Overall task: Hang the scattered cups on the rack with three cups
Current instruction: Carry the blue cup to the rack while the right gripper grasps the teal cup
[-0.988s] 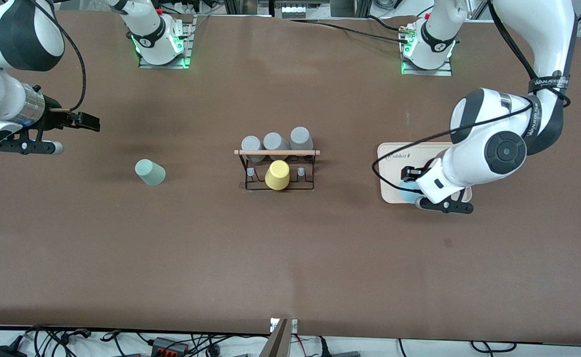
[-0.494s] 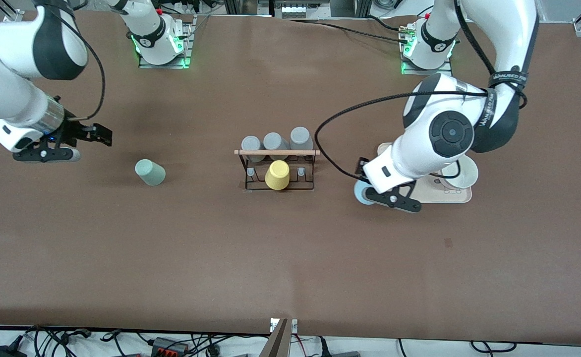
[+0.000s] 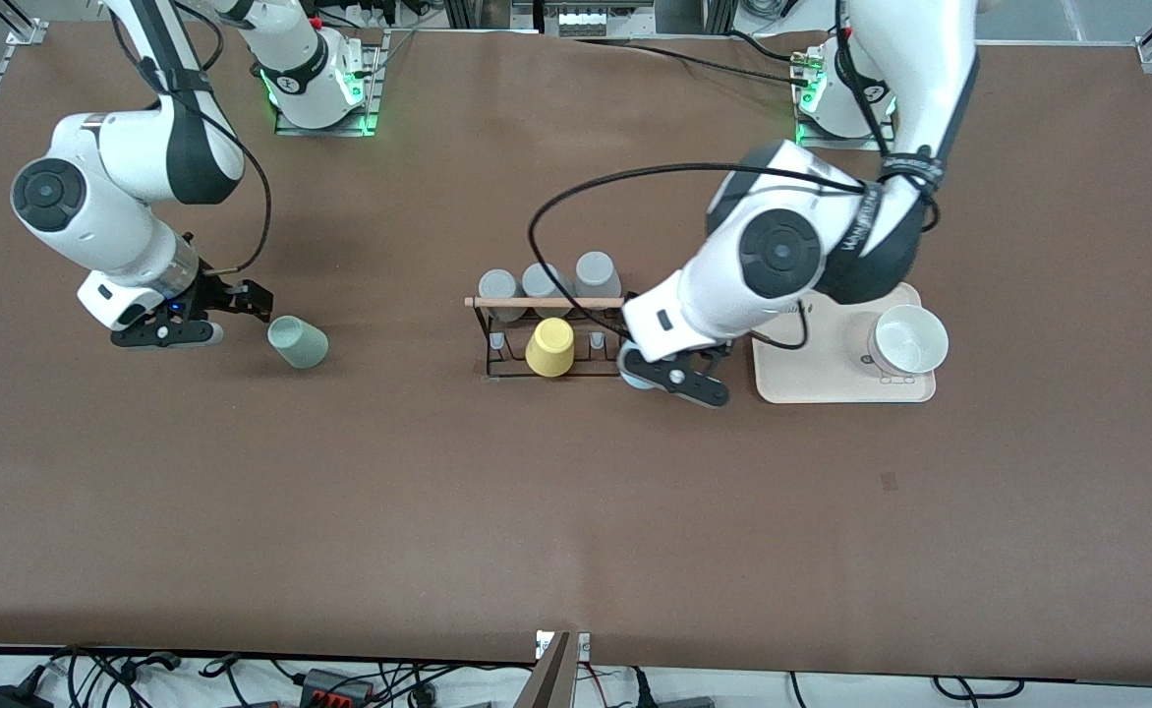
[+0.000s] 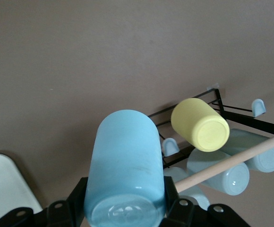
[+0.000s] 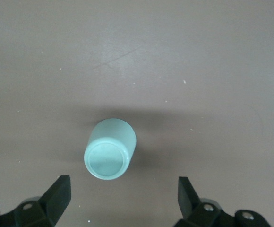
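Note:
My gripper will carry the sage-green cup (image 3: 297,341) to the rack's free peg, and the cup will slide over the peg opening first, because the cup's closed base (image 5: 106,159) faces up.
The black wire rack (image 3: 607,374) with a wooden rod (image 3: 548,302) stands mid-table, holding three grey cups (image 3: 542,280) and a yellow cup (image 3: 549,346). My left gripper (image 3: 657,374) is shut on the light blue cup (image 3: 632,380), right beside the rack's end toward the tray. In the left wrist view the blue cup (image 4: 127,165) sits between the jaws of the left gripper (image 4: 126,213), with the rack (image 4: 231,111) and yellow cup (image 4: 201,125) just past it. My right gripper (image 3: 247,303) is open beside the sage-green cup (image 3: 298,342), which stands on the table. In the right wrist view the green cup (image 5: 109,149) lies just ahead of the open right gripper (image 5: 123,196).
A cream tray (image 3: 812,383) carrying a white bowl (image 3: 908,339) lies toward the left arm's end of the table, close to the rack. Its corner (image 4: 4,184) shows in the left wrist view. Bare brown table lies nearer the front camera.
The left arm has carried the blue cup off the tray across to the rack's end. The right arm has swung in and is coming down beside the green cup, jaws still open.

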### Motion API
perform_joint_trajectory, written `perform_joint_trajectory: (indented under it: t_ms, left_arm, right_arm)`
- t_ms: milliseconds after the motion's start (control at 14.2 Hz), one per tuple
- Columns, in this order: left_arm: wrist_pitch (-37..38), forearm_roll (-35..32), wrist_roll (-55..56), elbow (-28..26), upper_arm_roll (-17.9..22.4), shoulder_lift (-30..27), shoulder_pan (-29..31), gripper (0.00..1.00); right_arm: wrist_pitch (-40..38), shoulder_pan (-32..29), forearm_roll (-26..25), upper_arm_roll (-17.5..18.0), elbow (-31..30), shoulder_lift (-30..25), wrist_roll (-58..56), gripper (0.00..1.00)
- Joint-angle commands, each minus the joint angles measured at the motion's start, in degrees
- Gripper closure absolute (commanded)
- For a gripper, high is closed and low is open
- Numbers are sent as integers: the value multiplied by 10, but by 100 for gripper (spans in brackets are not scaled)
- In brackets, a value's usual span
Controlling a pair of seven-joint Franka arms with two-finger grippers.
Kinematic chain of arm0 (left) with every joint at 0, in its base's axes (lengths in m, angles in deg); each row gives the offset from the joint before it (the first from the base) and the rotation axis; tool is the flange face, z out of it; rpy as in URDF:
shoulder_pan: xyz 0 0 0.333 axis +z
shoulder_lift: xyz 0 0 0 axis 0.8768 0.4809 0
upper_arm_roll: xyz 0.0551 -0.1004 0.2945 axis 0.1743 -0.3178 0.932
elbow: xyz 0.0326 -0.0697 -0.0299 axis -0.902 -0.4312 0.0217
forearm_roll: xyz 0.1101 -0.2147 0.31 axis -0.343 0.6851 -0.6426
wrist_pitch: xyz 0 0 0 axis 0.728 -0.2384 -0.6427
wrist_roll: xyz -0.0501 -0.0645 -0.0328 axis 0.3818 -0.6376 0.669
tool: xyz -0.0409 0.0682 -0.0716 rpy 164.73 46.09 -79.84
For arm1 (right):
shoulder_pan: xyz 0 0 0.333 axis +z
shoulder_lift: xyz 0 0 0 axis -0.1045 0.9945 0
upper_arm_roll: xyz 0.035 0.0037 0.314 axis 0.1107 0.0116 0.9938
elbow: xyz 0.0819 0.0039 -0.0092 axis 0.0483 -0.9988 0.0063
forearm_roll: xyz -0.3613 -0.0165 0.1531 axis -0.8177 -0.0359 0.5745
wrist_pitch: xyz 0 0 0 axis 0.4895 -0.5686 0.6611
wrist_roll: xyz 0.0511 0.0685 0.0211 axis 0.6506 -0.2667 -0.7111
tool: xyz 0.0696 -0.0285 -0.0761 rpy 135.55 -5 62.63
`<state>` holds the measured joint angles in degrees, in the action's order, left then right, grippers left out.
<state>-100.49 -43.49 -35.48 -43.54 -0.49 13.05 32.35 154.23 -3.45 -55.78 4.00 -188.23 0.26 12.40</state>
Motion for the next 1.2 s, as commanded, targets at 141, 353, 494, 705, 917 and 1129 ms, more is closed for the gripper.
perform_joint_trajectory:
  t_ms: [141,353,494,705,917,1129]
  left_arm:
    - [16,7,24,31,8,23,-31,68]
    - [19,7,33,30,8,31,-48,68]
    - [22,3,33,29,8,32,-55,68]
    - [33,1,32,29,10,38,-58,68]
    - [32,-25,32,29,8,40,-60,68]
    - [32,-26,33,29,8,44,-63,68]
  right_arm:
    - [38,20,6,-2,-2,34,-10,0]
    - [64,21,6,-2,-3,61,-9,0]
    - [75,21,6,-2,-3,71,-9,0]
    - [90,21,6,-1,-6,92,-9,0]
    - [91,25,6,-2,-8,97,-9,0]
    - [99,27,6,-2,-13,103,-8,0]
